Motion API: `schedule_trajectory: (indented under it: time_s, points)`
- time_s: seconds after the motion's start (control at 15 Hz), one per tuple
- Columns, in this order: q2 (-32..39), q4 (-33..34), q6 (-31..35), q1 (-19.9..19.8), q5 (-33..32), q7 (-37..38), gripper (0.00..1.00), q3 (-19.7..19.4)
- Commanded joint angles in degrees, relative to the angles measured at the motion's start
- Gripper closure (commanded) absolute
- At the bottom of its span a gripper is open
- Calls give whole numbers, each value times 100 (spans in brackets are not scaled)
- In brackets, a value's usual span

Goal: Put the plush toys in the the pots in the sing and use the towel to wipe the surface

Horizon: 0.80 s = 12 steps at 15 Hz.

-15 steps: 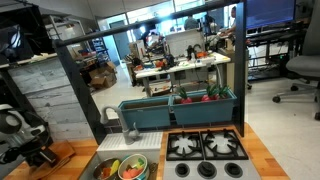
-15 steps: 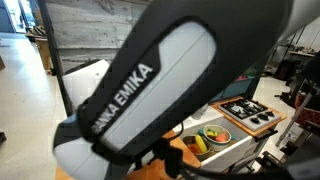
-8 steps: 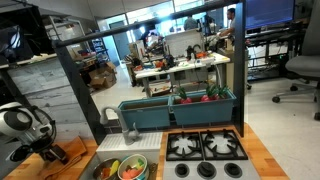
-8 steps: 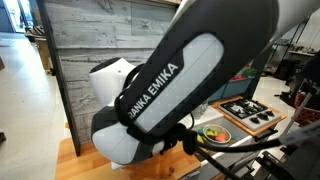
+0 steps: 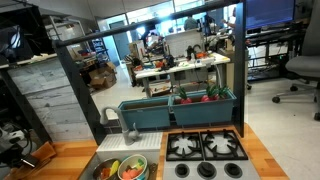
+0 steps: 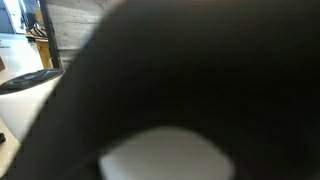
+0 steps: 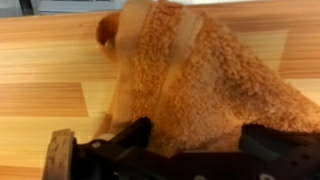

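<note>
The towel under my open gripper is at the wooden surface's end (image 5: 42, 154) away from the sink, so I should sweep it back toward the sink.
In the wrist view an orange-brown fluffy towel (image 7: 190, 80) lies bunched on the light wooden surface (image 7: 50, 60). My gripper (image 7: 200, 140) is low over it and open, one dark finger on each side of the cloth's near end. In an exterior view my arm (image 5: 15, 142) is down at the far left edge, over the counter. The grey sink (image 5: 112, 153) holds a cream pot (image 5: 132, 171) and a darker pot (image 5: 106, 169), with plush toys showing as red, yellow and green inside them.
A black two-burner stove (image 5: 205, 148) lies right of the sink. Two teal planter boxes sit side by side behind both, with a grey faucet (image 5: 128, 128) at the sink's back. My arm's dark casing (image 6: 180, 90) blocks almost all of an exterior view.
My arm has moved further left over the counter. Its casing has swung closer to one exterior camera and now fills that view. The pots and toys have not moved.
</note>
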Motion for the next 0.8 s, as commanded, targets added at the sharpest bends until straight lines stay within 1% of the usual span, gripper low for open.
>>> schedule_trajectory:
  time_s: [0.0,0.07,0.27,0.4,0.6,0.67,0.73]
  points:
    - [218,-89,-148,-193,197,129,0,90]
    - [133,-273,-195,-228,234,285,0,19]
    - [-248,-1081,-5,-318,356,660,0,-154]
    - [-497,-1554,74,-334,357,999,0,-346]
    - [-791,-2248,315,-286,333,1620,0,-807]
    - [-796,-2413,473,-247,293,1855,0,-1024]
    - [-737,-2392,470,-283,128,2191,0,-1092]
